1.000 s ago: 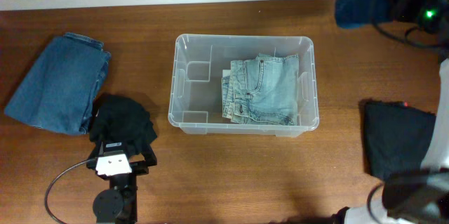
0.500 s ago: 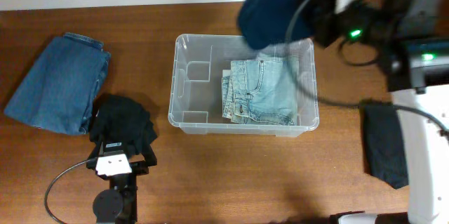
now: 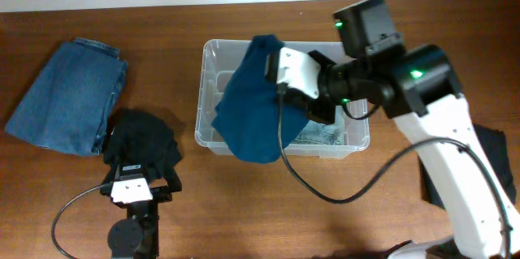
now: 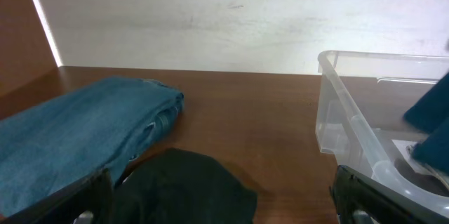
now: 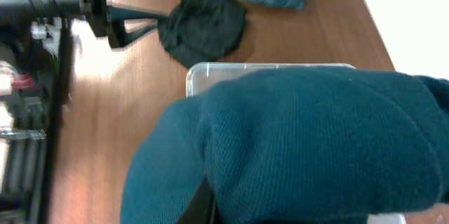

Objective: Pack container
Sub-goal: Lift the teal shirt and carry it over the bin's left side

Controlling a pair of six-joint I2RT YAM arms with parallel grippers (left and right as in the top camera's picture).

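My right gripper has the teal garment slanting over the container's front rim (image 3: 253, 150), so I should turn it square and lower it beside the light-blue jeans.
The clear plastic container (image 3: 210, 52) stands mid-table with folded light-blue jeans (image 3: 318, 132) inside, mostly hidden. My right gripper (image 3: 286, 76) is shut on a dark teal knit garment (image 3: 250, 105) and holds it hanging over the container's left half and front rim. The garment covers much of the right wrist view (image 5: 309, 140), partly hiding the fingers there. My left gripper (image 4: 224, 210) is open and is held above the table over a black garment (image 3: 145, 139). The container's corner shows in the left wrist view (image 4: 351, 119).
Folded blue denim (image 3: 69, 95) lies at the far left and also shows in the left wrist view (image 4: 77, 136). A dark garment (image 3: 496, 153) lies at the right edge, partly under my right arm. A wall runs along the table's far edge.
My right arm swung left from the far right corner, carrying the teal garment over the container. It now hangs over the container's left half. The left arm has not moved.
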